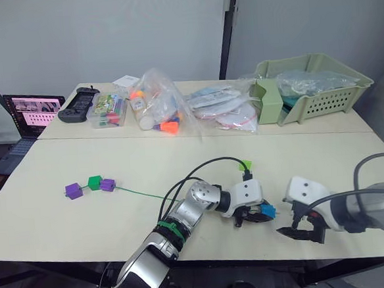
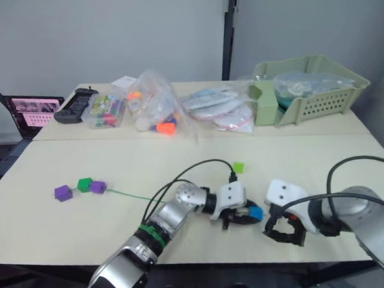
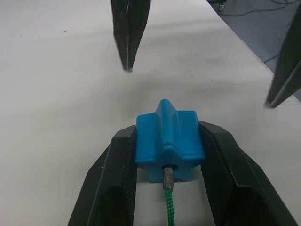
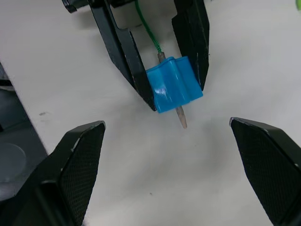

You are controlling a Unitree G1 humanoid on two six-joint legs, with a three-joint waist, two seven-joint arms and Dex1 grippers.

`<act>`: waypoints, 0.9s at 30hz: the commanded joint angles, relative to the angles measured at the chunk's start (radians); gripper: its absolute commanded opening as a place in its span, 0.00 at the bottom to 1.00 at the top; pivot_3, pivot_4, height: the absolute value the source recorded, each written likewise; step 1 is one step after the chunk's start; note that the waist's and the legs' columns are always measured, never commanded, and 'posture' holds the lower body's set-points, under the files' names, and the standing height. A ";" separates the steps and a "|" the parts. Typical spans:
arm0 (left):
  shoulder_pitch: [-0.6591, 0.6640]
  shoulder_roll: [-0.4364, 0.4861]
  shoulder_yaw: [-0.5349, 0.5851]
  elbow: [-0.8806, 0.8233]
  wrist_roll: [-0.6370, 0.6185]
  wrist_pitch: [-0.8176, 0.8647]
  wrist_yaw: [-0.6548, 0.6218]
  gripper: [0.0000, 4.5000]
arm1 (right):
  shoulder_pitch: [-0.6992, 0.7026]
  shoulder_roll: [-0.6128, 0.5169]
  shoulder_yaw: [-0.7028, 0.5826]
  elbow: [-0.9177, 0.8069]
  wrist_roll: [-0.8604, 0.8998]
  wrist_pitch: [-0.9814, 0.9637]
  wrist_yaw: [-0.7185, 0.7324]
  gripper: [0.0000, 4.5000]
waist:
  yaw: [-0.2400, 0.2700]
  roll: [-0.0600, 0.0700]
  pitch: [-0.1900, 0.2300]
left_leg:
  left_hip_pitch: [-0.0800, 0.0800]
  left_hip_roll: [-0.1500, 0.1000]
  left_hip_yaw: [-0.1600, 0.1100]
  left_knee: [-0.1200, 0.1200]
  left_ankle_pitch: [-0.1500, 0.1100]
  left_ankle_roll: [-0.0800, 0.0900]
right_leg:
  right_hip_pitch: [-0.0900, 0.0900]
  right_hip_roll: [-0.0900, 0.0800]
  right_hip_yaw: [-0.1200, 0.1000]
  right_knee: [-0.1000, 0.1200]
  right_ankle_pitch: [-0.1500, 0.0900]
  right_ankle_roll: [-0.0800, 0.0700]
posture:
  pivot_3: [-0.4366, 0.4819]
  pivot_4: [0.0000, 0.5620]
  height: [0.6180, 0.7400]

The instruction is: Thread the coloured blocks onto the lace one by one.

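Note:
The green cord [image 4: 150,34] is just as thin as its stiff greyish tip [image 4: 182,117], so I expect the cord to come along through the blue block when I pull the cord's tip.
My left gripper [image 1: 257,214] is shut on a blue block [image 1: 268,211] near the table's front edge. The lace's [image 1: 137,192] greyish tip [image 4: 181,117] pokes out of the block's far side, and the green cord enters behind it [image 3: 168,205]. At the lace's far left end sit a purple block [image 1: 73,190], a dark green block [image 1: 94,182] and a second purple block [image 1: 107,185]. A light green block [image 1: 245,164] lies loose behind my left wrist. My right gripper [image 1: 294,232] stands open just right of the blue block, facing it, its fingers [image 3: 127,33] wide apart and holding nothing.
Along the back stand a green basket [image 1: 328,105], clear bags of toys [image 1: 156,103], a clear box [image 1: 107,110] and a black controller [image 1: 77,104]. A laptop [image 1: 28,116] sits at the far left. A black cable [image 1: 206,164] arcs over my left arm.

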 commanded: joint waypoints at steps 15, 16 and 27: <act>-0.015 0.018 0.010 -0.019 0.005 -0.003 -0.004 0.31 | -0.139 -0.011 0.181 0.164 -0.218 -0.261 0.063 0.74 | 0.000 0.000 0.000 | 0.000 0.000 0.000 0.000 0.000 0.000 | 0.000 0.000 0.000 0.000 0.000 0.000 | 0.48 0.27 0.97; -0.016 0.017 0.010 -0.018 0.005 -0.003 -0.004 0.31 | -0.147 -0.004 0.193 0.172 -0.229 -0.268 0.065 0.66 | 0.000 0.000 0.000 | 0.000 0.000 0.000 0.000 0.000 0.000 | 0.000 0.000 0.000 0.000 0.000 0.000 | 0.48 0.27 0.97; -0.026 0.022 0.018 -0.009 0.007 -0.004 0.005 0.31 | -0.172 0.054 0.233 0.184 -0.274 -0.283 0.097 0.00 | 0.000 0.000 0.000 | 0.000 0.000 0.000 0.000 0.000 0.000 | 0.000 0.000 0.000 0.000 0.000 0.000 | 0.48 0.27 0.97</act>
